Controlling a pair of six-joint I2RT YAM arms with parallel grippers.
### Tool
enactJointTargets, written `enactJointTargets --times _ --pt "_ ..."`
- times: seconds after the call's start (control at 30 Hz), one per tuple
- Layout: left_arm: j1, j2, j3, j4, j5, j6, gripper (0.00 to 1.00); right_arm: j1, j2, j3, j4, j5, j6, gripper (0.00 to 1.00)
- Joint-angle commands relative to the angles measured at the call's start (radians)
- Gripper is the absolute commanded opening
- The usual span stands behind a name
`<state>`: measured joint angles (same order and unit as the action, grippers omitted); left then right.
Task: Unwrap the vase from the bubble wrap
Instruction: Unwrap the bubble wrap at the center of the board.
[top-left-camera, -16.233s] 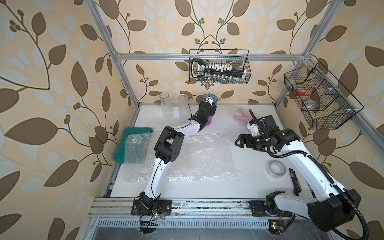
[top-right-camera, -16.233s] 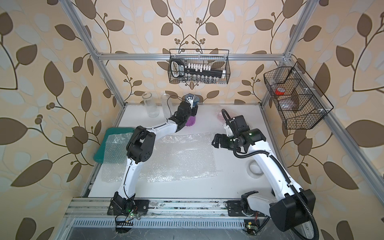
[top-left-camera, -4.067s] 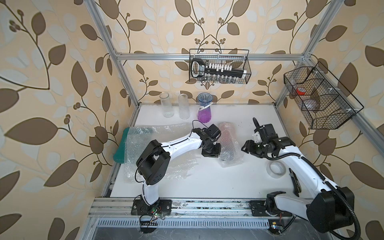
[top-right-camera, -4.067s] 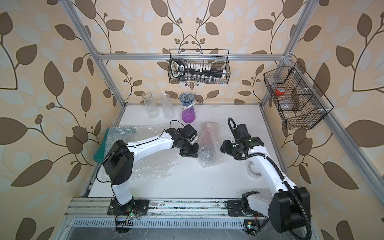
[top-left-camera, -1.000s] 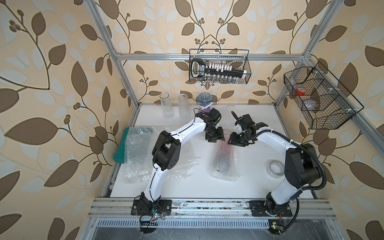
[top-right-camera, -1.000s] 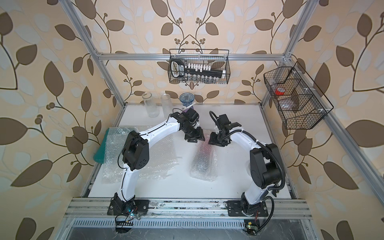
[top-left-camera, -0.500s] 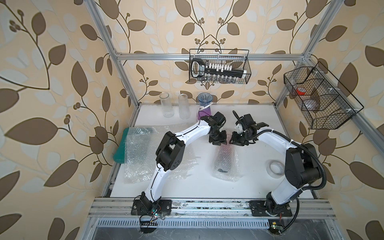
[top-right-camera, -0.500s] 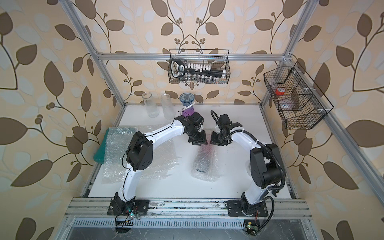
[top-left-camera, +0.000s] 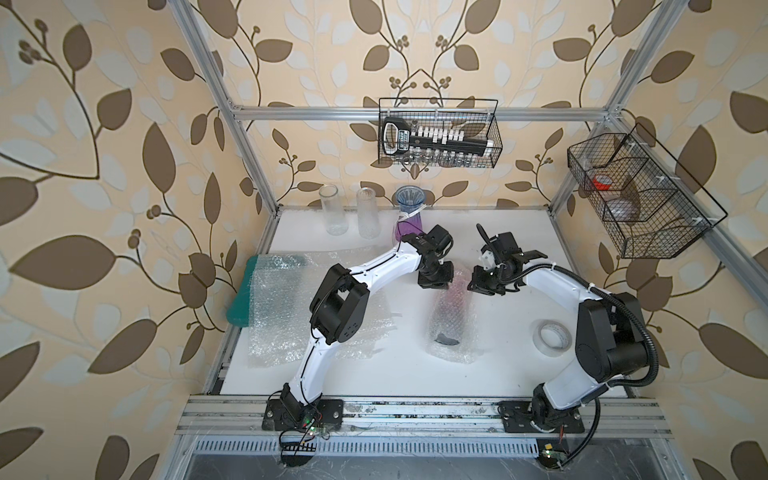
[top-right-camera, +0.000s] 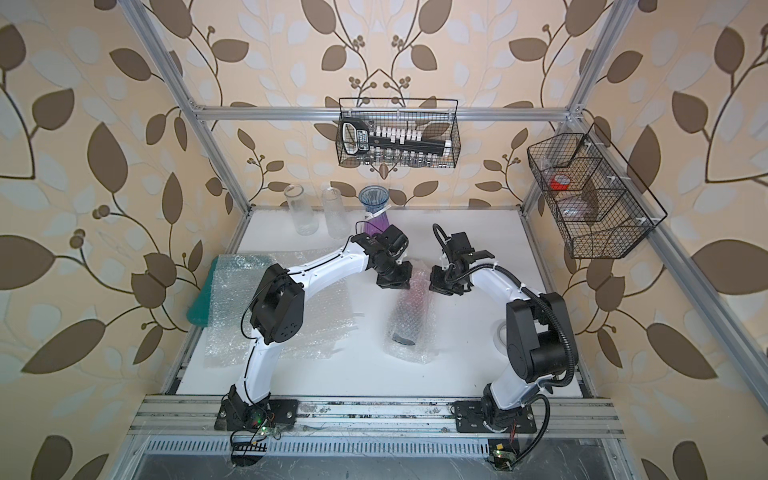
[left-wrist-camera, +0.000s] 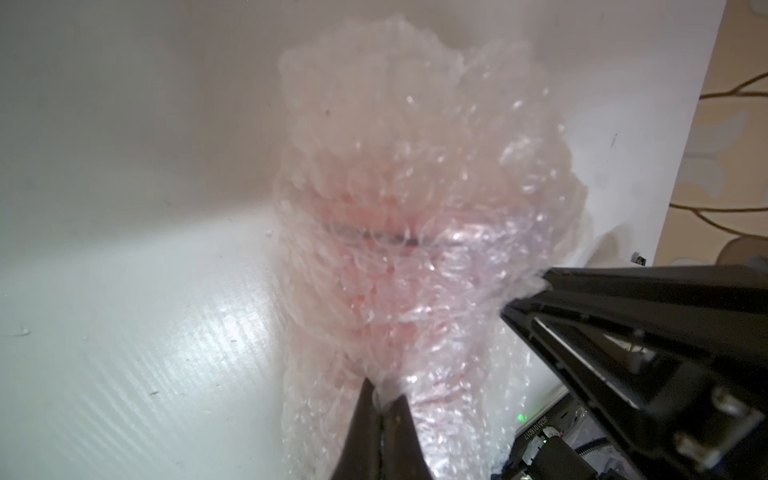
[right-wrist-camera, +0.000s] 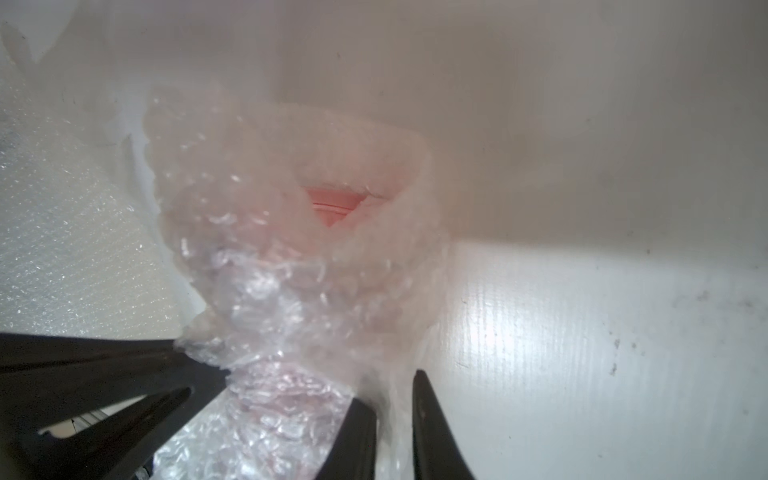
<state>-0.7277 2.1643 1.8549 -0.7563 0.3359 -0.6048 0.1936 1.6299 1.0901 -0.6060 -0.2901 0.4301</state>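
My right gripper needs to close its fingers, now slightly apart around the bubble wrap's edge (right-wrist-camera: 392, 422), so they grip that edge (right-wrist-camera: 397, 389) firmly before pulling the bubble wrap open.
The vase (right-wrist-camera: 332, 203) is pinkish and lies on its side mid-table, rolled in bubble wrap (top-left-camera: 451, 320) (top-right-camera: 409, 320). Only a patch of it shows through the wrap's open end in the right wrist view. My left gripper (top-left-camera: 436, 283) (top-right-camera: 395, 284) is at the bundle's far end, on its left side. In its wrist view the left gripper (left-wrist-camera: 384, 401) is shut on a pinch of bubble wrap (left-wrist-camera: 415, 208). My right gripper (top-left-camera: 478, 286) (top-right-camera: 441, 289) is at the same end, on the right side. The right gripper (right-wrist-camera: 395, 392) has its jaws nearly together with a fold of bubble wrap (right-wrist-camera: 291, 270) between them.
Loose flat sheets of bubble wrap (top-left-camera: 291, 316) lie at the left, partly over a teal tray (top-left-camera: 240, 299). Two clear glass vases (top-left-camera: 332, 210) (top-left-camera: 368, 212) and a blue-purple vase (top-left-camera: 409, 205) stand along the back. A tape roll (top-left-camera: 552, 336) lies at the right. Wire baskets (top-left-camera: 438, 133) hang on the walls.
Both grippers have closed over the last second, each pinching the wrap at the bundle's far end. The left gripper came in a little toward the bundle. The bundle has stayed put.
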Motion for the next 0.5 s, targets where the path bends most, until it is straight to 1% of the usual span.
enactJointTargets --times 0.0,0.1,0.2,0.23,0.33,0.4,0.47 --pt "-0.006 -0.023 -0.038 -0.086 -0.075 0.022 0.0 -0.011 -0.031 -0.023 -0.022 0.018 -0.001 0.13" --pt "-0.006 -0.032 -0.042 -0.085 -0.084 0.023 0.0 -0.014 -0.033 -0.03 -0.019 0.02 -0.004 0.04" --pt "-0.006 -0.04 -0.038 -0.087 -0.089 0.031 0.0 -0.016 -0.046 -0.025 -0.018 0.019 -0.01 0.04" --pt "-0.006 -0.042 -0.037 -0.089 -0.09 0.033 0.0 -0.016 -0.05 -0.024 -0.018 0.02 -0.014 0.06" --pt "-0.006 -0.044 -0.036 -0.088 -0.084 0.035 0.0 -0.014 -0.054 -0.021 -0.021 0.03 -0.036 0.2" --pt "-0.007 -0.045 -0.044 -0.083 -0.079 0.034 0.0 -0.01 -0.045 -0.024 -0.017 0.029 -0.044 0.25" --pt "-0.007 -0.047 -0.052 -0.077 -0.075 0.031 0.0 0.0 -0.033 -0.022 -0.015 0.026 -0.049 0.28"
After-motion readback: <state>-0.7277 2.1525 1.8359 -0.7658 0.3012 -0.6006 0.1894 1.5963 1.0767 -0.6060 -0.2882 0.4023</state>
